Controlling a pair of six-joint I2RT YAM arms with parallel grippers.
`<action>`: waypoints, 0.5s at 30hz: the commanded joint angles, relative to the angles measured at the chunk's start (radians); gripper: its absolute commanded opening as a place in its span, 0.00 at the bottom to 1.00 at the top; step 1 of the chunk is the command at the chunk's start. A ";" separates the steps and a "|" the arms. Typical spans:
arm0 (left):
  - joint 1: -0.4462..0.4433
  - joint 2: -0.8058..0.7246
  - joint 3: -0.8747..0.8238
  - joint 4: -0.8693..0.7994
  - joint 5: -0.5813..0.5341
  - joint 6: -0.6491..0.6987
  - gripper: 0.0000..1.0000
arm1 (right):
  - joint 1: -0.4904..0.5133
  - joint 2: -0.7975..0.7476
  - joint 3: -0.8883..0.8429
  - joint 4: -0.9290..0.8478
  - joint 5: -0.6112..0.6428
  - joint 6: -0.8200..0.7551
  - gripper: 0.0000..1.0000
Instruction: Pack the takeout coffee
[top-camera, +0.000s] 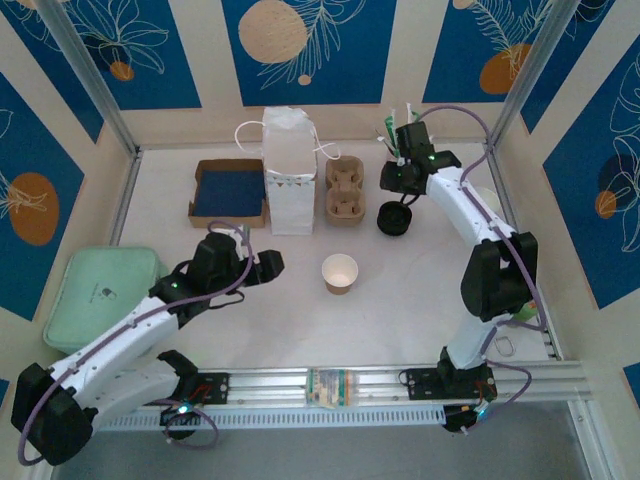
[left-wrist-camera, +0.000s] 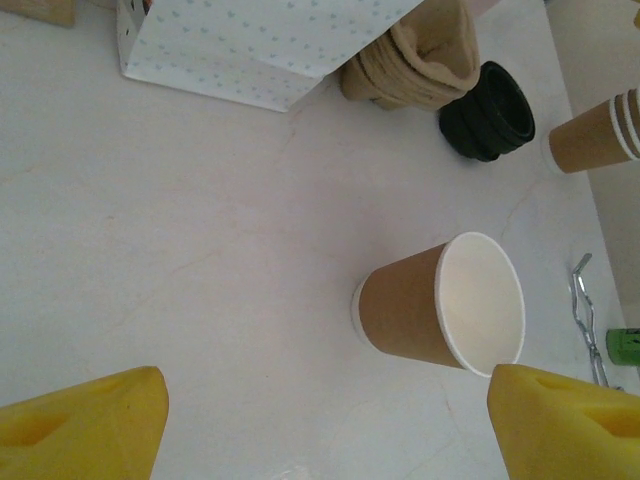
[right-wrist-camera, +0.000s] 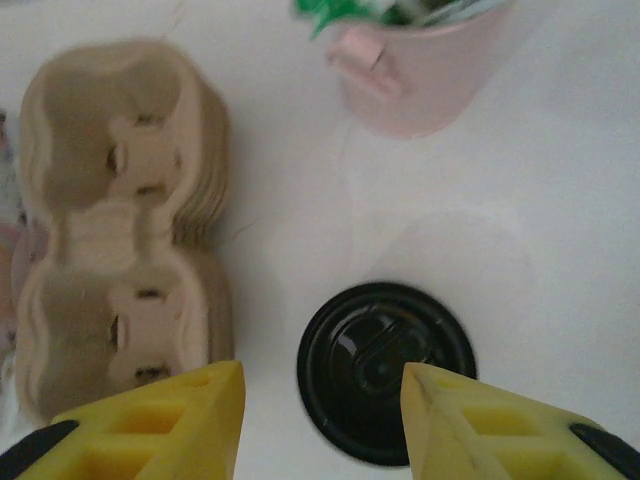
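Note:
The top lid's rim is separated from the cup carrier by open space, so the robot's right gripper should keep going down until its fingers are on both sides of that rim, and then close.
A lidless tan paper cup with a white inside stands upright mid-table. The takeout coffee, as a lidded cup, is out of view. My left gripper is open to the left of that cup, nothing between its yellow fingers. A stack of black lids sits right of the cardboard cup carrier. My right gripper hovers open just over the stack, one finger left of the top lid and the other over its right part. The white paper bag stands upright at the back.
A blue-lined box lies left of the bag and a pale green container lies at the left edge. A pink cup of green-wrapped items stands behind the lids. Stacked tan cups stand at the right.

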 joint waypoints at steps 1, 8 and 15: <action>0.007 0.010 -0.017 0.041 0.023 0.018 0.83 | 0.037 0.027 0.042 -0.138 -0.040 -0.047 0.47; 0.007 -0.012 -0.038 0.036 0.019 0.011 0.84 | 0.046 0.116 0.101 -0.239 -0.054 -0.035 0.49; 0.007 -0.034 -0.050 0.025 0.008 0.011 0.84 | 0.039 0.199 0.158 -0.274 -0.083 -0.038 0.49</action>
